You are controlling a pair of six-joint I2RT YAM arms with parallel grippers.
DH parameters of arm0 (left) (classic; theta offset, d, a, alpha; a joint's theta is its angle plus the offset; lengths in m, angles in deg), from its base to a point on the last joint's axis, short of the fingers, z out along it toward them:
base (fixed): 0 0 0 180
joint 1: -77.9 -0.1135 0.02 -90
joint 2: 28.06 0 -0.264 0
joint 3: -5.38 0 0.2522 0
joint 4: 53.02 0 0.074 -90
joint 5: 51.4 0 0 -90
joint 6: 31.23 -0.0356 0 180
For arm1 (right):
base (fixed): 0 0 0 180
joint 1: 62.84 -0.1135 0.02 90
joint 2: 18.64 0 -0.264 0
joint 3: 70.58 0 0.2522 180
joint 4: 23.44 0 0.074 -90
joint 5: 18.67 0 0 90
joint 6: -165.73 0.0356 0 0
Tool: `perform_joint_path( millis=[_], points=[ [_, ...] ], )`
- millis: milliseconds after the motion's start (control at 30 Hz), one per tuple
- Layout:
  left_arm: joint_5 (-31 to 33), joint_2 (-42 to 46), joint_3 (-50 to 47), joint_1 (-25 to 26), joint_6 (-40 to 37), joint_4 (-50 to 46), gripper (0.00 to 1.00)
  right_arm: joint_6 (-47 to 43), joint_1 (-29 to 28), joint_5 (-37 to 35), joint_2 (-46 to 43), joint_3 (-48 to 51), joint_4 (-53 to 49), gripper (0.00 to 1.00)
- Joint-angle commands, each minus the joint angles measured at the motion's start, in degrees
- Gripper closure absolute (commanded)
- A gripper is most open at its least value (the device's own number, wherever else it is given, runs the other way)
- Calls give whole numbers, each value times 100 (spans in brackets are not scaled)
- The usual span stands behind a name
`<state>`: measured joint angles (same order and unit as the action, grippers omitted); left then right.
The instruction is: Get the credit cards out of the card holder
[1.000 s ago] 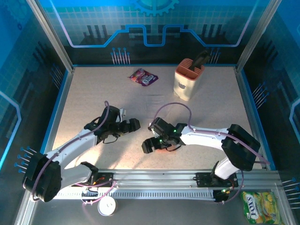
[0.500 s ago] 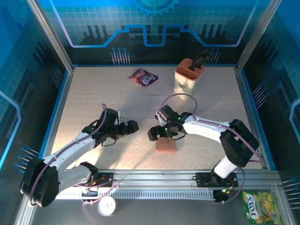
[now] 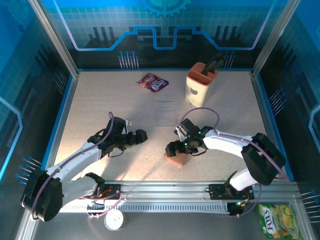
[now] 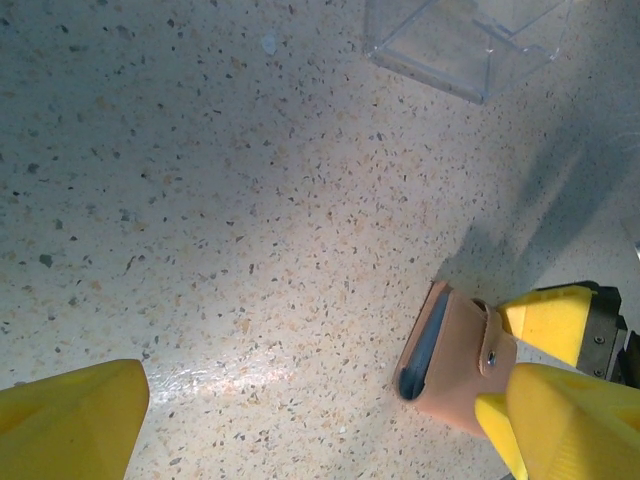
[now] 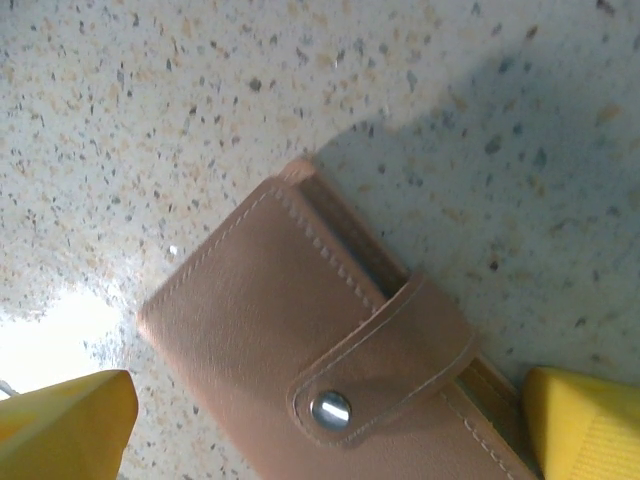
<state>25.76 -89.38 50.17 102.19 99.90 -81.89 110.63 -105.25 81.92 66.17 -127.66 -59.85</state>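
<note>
The snapped strap point(image 5: 415, 335) is holding the card holder closed, so next my right gripper pinches the strap's snap end point(image 5: 330, 410) and pulls it open before it takes the cards out.
The card holder point(image 3: 176, 159) is a tan leather wallet lying flat on the table, closed by a strap with a metal snap point(image 5: 330, 409). My right gripper point(image 3: 175, 148) hovers over it, open, one yellow finger point(image 5: 62, 426) on each side of the wallet point(image 5: 270, 320). In the left wrist view the wallet point(image 4: 455, 360) shows a blue-grey inner edge at its open end; no separate credit cards can be made out. My left gripper point(image 3: 140, 136) is open to the left of the wallet, with bare table between its fingers point(image 4: 70, 425).
A clear plastic box point(image 3: 165, 113) sits on the table beyond the grippers. A purple snack packet point(image 3: 153, 82) and a peach tool caddy point(image 3: 200, 84) stand at the back. A yellow-green packet point(image 3: 277, 220) lies outside the frame, front right.
My right gripper has moved right and slightly farther back, and the wallet it covered a second ago now lies in view on the table under it. The left arm has barely shifted.
</note>
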Motion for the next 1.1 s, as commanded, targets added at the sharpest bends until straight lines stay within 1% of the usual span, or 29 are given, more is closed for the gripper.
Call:
perform_joint_path(
  millis=[0, 167, 367, 533, 567, 667, 733, 800, 867, 967, 1067],
  points=[
    [-35, 95, -106, 29, 102, -5, 7, 382, -283, 156, -238, 103, -45, 0],
    [-59, 42, -120, 32, 119, 59, 6, 637, -756, 27, -243, -79, -134, 0],
    [-193, -193, -19, 31, 95, 105, 7, 756, -1216, -92, 123, -551, -284, 0],
    [-461, -384, -64, 36, 335, 322, 10, 942, -1483, -60, 379, -678, -153, 1],
    [-518, -426, -100, 47, 406, 423, 10, 961, -1523, -15, 424, -851, -98, 1],
    [-661, -566, -106, 79, 555, 649, 13, 1023, -1544, 178, 470, -821, 149, 4],
    [-685, -649, -105, 163, 697, 780, 15, 1027, -1552, 71, 429, -824, 84, 6],
    [-702, -754, -153, 317, 831, 984, 17, 931, -1548, -203, 347, -874, -140, 9],
    [-685, -888, -192, 503, 954, 1147, 20, 770, -1550, -557, 287, -986, -473, 14],
    [-648, -1093, -251, 734, 1140, 1385, 23, 569, -1533, -878, 362, -1219, -954, 28],
    [-441, -1184, -383, 1047, 1414, 1884, 24, 492, -1534, -1111, 443, -1412, -1252, 39]
  ],
)
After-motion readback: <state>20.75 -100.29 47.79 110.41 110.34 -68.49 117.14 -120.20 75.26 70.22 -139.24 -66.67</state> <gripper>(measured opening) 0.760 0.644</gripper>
